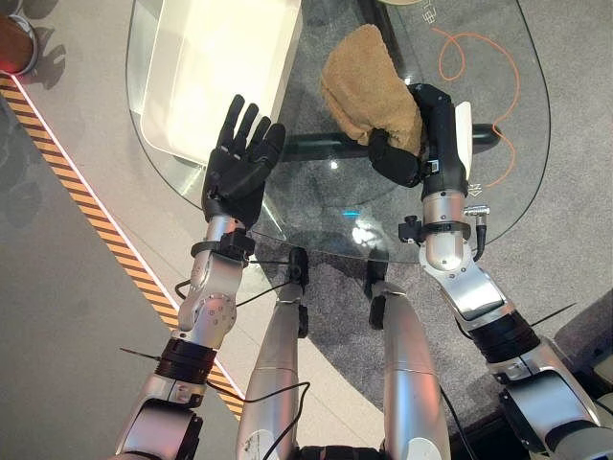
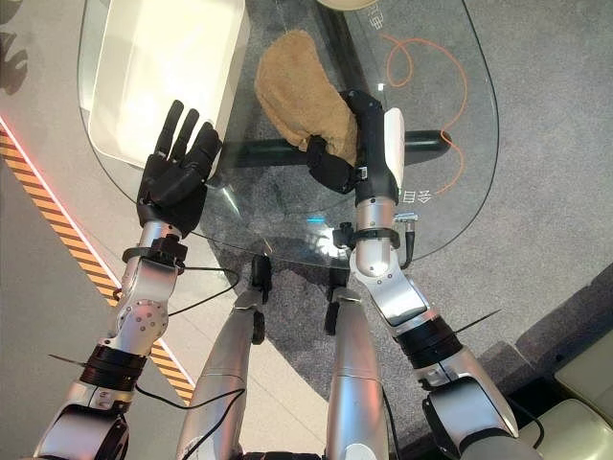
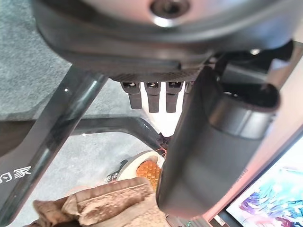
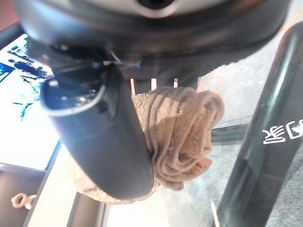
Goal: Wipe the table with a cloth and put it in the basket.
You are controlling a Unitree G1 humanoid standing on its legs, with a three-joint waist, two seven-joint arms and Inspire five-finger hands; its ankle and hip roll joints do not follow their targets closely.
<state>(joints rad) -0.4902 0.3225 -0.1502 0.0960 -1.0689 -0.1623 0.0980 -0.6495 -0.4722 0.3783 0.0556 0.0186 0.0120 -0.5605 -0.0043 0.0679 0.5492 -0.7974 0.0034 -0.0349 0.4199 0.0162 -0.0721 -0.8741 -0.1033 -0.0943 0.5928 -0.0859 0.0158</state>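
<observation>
The tan cloth is held folded over in thick stacked layers in my right hand. A long, loose part of it will stick out past my left hand's fingers when I carry it to the basket.
A tan cloth is held bunched in the air above the round glass table, near its middle. My right hand holds the cloth up by its near end, with its fingers and thumb curled round the folded cloth. A white basket stands at the far left of the table. My left hand hovers open over the table's left rim, just in front of the basket, its fingers straight and holding nothing. The cloth also shows past the left hand.
A dark frame bar runs under the glass. An orange line loops across the glass at the table's far right. Yellow-black striped tape crosses the floor to the left.
</observation>
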